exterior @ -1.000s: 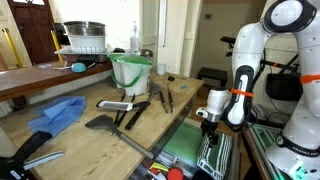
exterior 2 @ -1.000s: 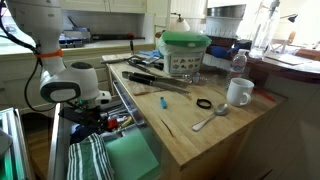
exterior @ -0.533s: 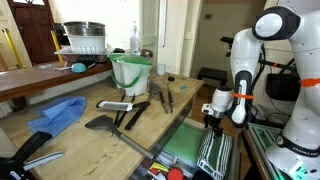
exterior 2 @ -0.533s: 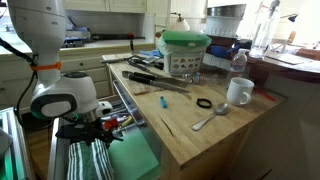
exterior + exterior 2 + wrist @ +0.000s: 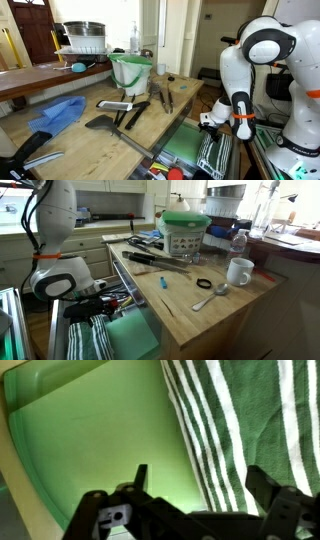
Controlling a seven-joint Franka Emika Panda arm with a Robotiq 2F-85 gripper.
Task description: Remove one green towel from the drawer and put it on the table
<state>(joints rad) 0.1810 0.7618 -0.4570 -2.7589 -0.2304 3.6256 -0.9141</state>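
My gripper will lift the striped towel (image 5: 245, 430) free, and the towel will hang in loose folds, because the striped edge (image 5: 186, 425) lies loose over the smooth green surface.
A plain green plastic tray lies in the open drawer, next to a green-and-white striped towel (image 5: 250, 420). Both show in both exterior views: the plain tray (image 5: 182, 147) (image 5: 130, 335) and the striped towel (image 5: 213, 152) (image 5: 88, 338). My gripper (image 5: 200, 495) is open and low over the drawer, its fingers straddling the edge where the striped towel meets the plain tray. It holds nothing. In an exterior view the gripper (image 5: 212, 125) hangs just above the striped towel; it also shows in the other one (image 5: 95, 310).
The wooden table (image 5: 90, 140) (image 5: 200, 310) beside the drawer holds kitchen utensils (image 5: 125, 110), a green-lidded container (image 5: 185, 232), a white mug (image 5: 238, 272), a spoon (image 5: 210, 298) and a blue cloth (image 5: 58, 112). A dish rack with a pot (image 5: 82, 40) stands behind.
The arm has folded down and the gripper has dropped lower toward the towel in the drawer. The towel has not moved.
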